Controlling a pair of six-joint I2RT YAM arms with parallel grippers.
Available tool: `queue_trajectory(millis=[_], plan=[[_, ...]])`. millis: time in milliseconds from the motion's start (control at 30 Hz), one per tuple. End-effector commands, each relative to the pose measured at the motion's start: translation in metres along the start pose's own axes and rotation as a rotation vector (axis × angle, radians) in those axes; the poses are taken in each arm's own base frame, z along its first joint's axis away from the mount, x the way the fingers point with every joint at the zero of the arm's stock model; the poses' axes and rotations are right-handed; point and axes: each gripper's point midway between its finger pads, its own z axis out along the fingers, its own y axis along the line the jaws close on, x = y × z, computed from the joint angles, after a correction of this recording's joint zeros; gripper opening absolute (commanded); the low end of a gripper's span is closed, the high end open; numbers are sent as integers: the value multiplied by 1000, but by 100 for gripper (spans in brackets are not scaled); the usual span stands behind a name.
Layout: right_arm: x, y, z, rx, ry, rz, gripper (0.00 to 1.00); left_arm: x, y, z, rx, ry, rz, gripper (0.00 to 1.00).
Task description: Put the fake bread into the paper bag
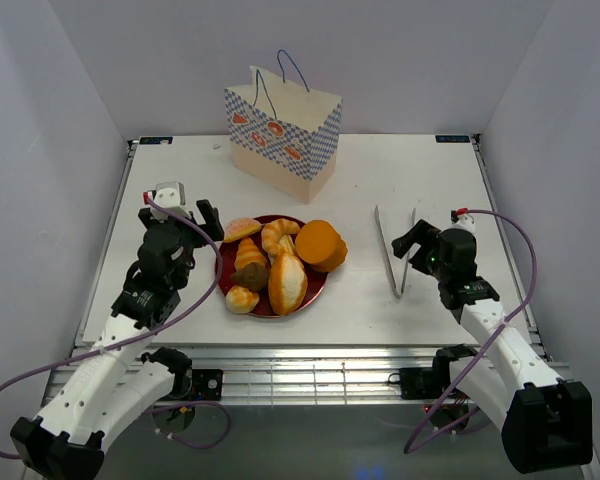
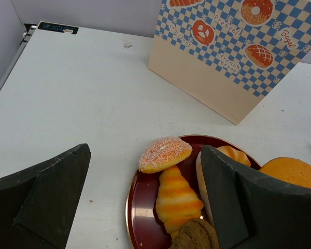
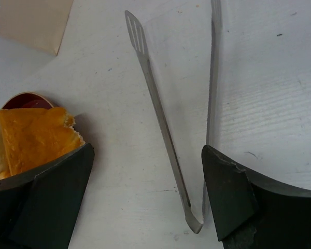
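Observation:
My right gripper needs to turn and centre itself around both arms (image 3: 189, 161) of the tongs before it closes, because it sits crooked with one finger over the tongs' arm (image 3: 210, 127).
The fake bread lies heaped on a dark red plate (image 1: 318, 288): a round orange bun (image 1: 321, 244), a cream-topped loaf (image 1: 287, 283), croissants (image 1: 250, 258) and a small roll (image 1: 241, 298). The paper bag (image 1: 283, 130) stands upright at the back, behind the plate. My left gripper (image 1: 208, 218) is open and empty, hovering over the plate's left edge. In the left wrist view a sugared roll (image 2: 165, 154) and a croissant (image 2: 177, 197) lie between its fingers, untouched; the bag (image 2: 223, 57) is beyond. My right gripper (image 1: 412, 240) is open and empty, right of the plate.
Metal tongs (image 1: 386, 250) lie on the white table right of the plate, directly under my right gripper (image 3: 147, 149), hinge end toward me (image 3: 194, 225). White walls enclose the table on three sides.

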Motion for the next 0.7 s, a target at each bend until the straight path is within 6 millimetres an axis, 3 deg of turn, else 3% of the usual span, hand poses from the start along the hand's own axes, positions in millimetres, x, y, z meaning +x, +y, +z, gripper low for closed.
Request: queue_trajectory(millis=[0, 67, 133, 267, 467, 667], plan=[[-21, -4, -6, 85, -60, 92, 90, -4, -2, -2, 4, 3, -5, 98], [-36, -1, -11, 87, -113, 91, 90, -5, 1, -3, -7, -2, -8, 98], [-44, -12, -18, 158, -152, 93, 90, -6, 2, -4, -11, -6, -8, 98], [-50, -12, -25, 98, -206, -130, 90, -7, 2, -4, -9, -9, -12, 98], [-29, -6, -25, 24, -139, -169, 90, -6, -1, -4, 7, -2, -10, 98], [-4, -15, -19, 72, 57, -235, 92, 0, -5, 0, 16, 24, -4, 98]])
